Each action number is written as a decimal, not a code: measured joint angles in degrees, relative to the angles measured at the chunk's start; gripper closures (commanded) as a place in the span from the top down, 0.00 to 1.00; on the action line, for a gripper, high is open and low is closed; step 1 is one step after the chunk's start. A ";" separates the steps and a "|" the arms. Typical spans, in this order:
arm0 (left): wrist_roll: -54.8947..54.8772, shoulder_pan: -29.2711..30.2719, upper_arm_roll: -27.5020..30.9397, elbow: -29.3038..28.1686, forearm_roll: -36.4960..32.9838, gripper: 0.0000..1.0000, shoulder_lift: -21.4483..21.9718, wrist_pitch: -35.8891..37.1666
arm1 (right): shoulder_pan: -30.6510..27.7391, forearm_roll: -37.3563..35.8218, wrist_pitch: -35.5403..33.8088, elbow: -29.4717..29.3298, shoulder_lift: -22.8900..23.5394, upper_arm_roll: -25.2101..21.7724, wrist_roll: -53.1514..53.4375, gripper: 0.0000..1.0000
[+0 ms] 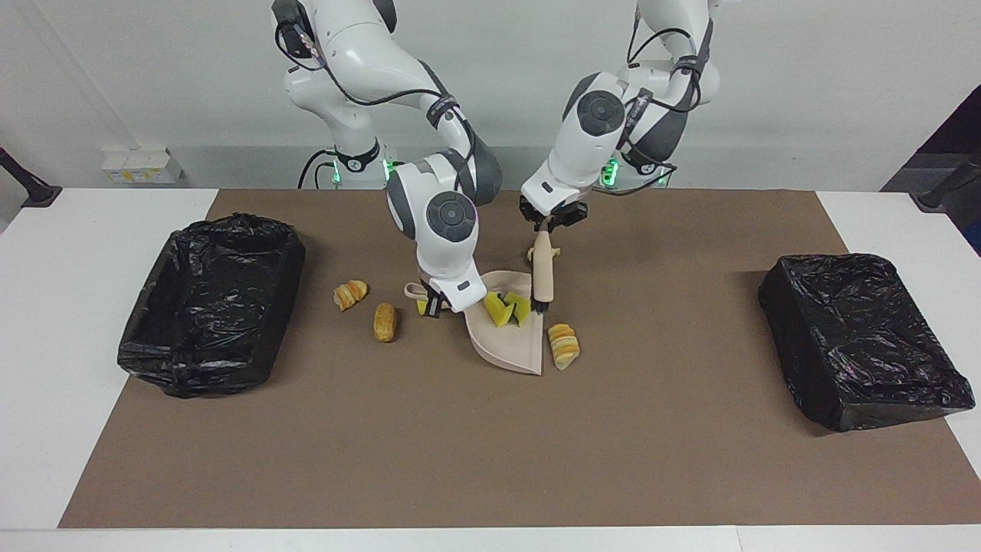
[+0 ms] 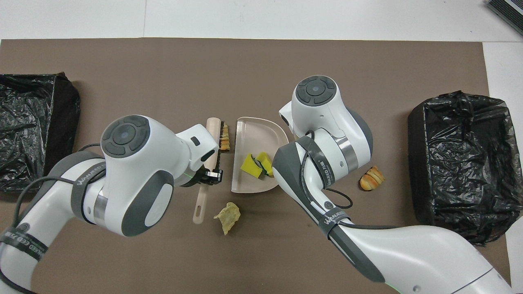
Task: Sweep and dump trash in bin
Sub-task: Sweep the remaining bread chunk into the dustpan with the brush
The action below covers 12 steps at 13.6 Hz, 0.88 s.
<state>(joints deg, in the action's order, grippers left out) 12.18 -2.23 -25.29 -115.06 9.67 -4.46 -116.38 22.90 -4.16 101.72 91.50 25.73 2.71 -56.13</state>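
Note:
The pale scrap is beyond the dustpan's near corner [image 2: 234,190], so my right gripper should pull the dustpan closer and my left gripper should move the brush behind the scrap.
The beige dustpan [image 1: 510,351] [image 2: 253,130] lies mid-table with yellow sponge chunks [image 1: 506,308] [image 2: 255,163] of the trash in it. My right gripper [image 1: 434,305] is shut on its handle [image 1: 415,290]; the arm hides that grip in the overhead view. My left gripper [image 1: 552,225] [image 2: 209,176] is shut on the handle of a beige brush [image 1: 543,272] [image 2: 213,126]. The bristles stand just outside the pan's straight edge, by a striped bread piece [image 1: 564,346] [image 2: 224,139]. A crumpled pale scrap [image 1: 549,250] [image 2: 228,212] lies nearer the robots.
Two bread pieces [image 1: 350,294] [image 1: 385,322] lie toward the right arm's end; one shows in the overhead view [image 2: 372,178]. A black-lined bin [image 1: 211,307] [image 2: 461,163] stands at that end. Another black-lined bin [image 1: 862,337] [image 2: 32,130] stands at the left arm's end.

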 measured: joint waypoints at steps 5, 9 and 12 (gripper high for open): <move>-6.96 0.31 3.94 -0.12 -3.50 0.00 -7.64 -6.44 | 0.05 -0.38 0.58 0.80 -0.42 0.03 -3.17 0.00; -5.80 -0.40 1.05 -2.27 -3.72 0.00 -7.33 -6.41 | 0.05 -0.43 0.92 1.11 -0.47 0.02 -3.17 0.00; 2.59 -0.67 -5.33 -3.25 -3.73 0.00 -6.25 -5.64 | 0.04 -0.43 1.07 1.28 -0.56 0.02 -3.17 0.00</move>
<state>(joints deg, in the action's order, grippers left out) 14.77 -2.90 -30.63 -118.30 5.95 -10.72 -122.03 22.94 -4.60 102.80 92.78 25.17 2.73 -59.31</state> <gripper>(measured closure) 0.749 0.687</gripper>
